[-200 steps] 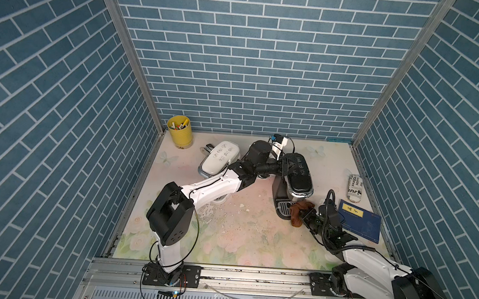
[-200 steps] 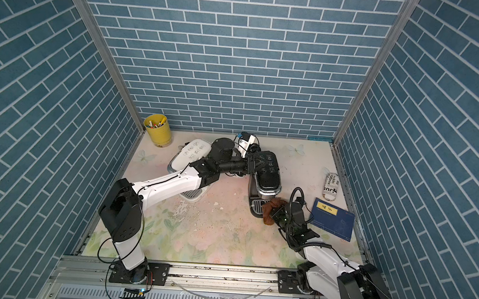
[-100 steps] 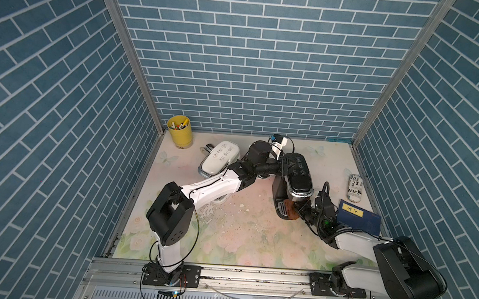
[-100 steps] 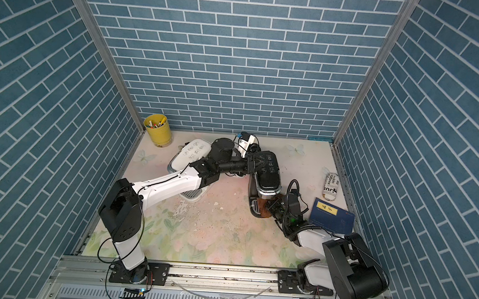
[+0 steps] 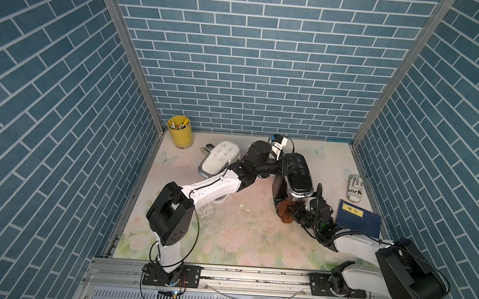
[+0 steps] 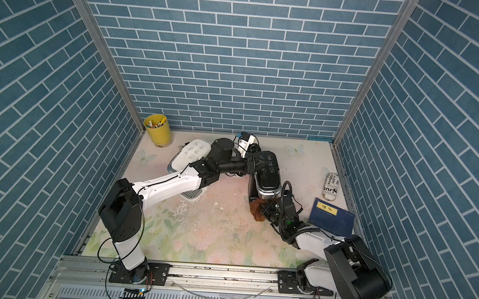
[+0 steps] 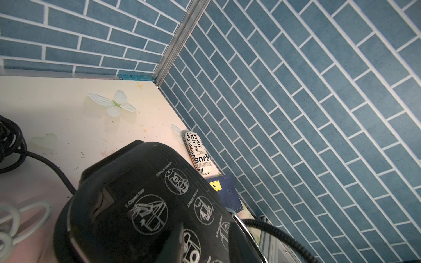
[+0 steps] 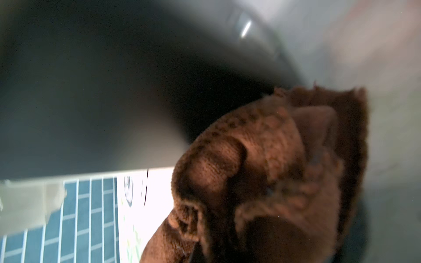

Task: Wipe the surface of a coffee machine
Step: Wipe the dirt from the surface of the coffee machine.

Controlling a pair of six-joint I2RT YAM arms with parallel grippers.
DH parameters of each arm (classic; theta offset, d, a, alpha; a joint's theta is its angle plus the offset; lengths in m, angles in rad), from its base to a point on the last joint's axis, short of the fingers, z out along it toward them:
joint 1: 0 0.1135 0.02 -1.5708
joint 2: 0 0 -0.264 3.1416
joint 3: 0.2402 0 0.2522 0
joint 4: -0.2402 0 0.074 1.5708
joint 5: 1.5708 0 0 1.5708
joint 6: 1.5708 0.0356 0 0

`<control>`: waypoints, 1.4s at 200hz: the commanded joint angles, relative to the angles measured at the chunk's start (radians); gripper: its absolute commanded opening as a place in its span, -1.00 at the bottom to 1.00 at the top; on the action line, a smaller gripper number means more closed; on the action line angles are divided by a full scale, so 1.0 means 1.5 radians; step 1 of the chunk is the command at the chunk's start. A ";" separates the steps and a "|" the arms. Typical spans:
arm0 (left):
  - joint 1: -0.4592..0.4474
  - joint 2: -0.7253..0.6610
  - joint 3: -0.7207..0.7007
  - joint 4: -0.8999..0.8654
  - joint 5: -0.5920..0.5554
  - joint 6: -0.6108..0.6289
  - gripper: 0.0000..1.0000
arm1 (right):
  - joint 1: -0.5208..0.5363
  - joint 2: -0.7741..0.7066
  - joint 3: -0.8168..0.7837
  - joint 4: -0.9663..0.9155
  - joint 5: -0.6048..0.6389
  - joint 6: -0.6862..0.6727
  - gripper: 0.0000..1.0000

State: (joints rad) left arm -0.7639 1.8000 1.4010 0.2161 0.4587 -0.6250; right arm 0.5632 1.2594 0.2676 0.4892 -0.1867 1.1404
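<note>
My right gripper should pull the cloth [image 5: 285, 212] out and hand it to my left gripper, because the coffee machine's side [image 5: 278, 190] by my left gripper faces away from my right gripper.
A black coffee machine [image 5: 298, 177] [image 6: 268, 175] stands mid-table, its lid printed with white icons [image 7: 136, 205]. My left gripper [image 5: 287, 166] [image 6: 259, 164] reaches in from the left. It holds the rear left of the lid, its dark fingers [image 7: 173, 246] lying against the lid. A brown cloth [image 5: 284, 212] [image 6: 257, 210] is bunched in my right gripper [image 5: 296, 213] [image 6: 267, 211] and pressed against the machine's lower front, under the chrome-rimmed head. In the right wrist view the cloth [image 8: 262, 170] fills the lower middle of the frame and hides the fingers.
A yellow cup of pens [image 5: 180, 131] stands in the back left corner, with a white appliance [image 5: 217, 160] beside it. A printed white can [image 5: 354, 188] lies by the right wall, and a blue book [image 5: 359, 219] lies close to my right arm. Crumbs [image 5: 228, 213] dot the table, and a black cord [image 7: 13, 145] runs behind the machine.
My right gripper has carried the cloth leftward from beside the base to under the machine's head, and the right forearm has moved forward. The left arm has not moved.
</note>
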 commanded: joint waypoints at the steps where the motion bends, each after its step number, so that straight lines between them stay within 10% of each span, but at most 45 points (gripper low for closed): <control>1: 0.002 0.040 -0.030 -0.107 0.004 -0.005 -0.30 | 0.029 -0.003 -0.040 -0.039 0.008 0.049 -1.00; 134: 0.008 0.031 -0.037 -0.111 0.003 0.000 -0.31 | -0.147 -0.200 -0.040 -0.286 0.015 -0.065 -1.00; 280: 0.008 0.042 -0.034 -0.102 0.004 -0.013 -0.31 | -0.020 -0.191 -0.030 -0.176 -0.008 0.038 -1.00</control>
State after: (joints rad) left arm -0.7567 1.8000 1.3960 0.2260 0.4686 -0.6403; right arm 0.5240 1.0328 0.2142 0.2634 -0.2119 1.1629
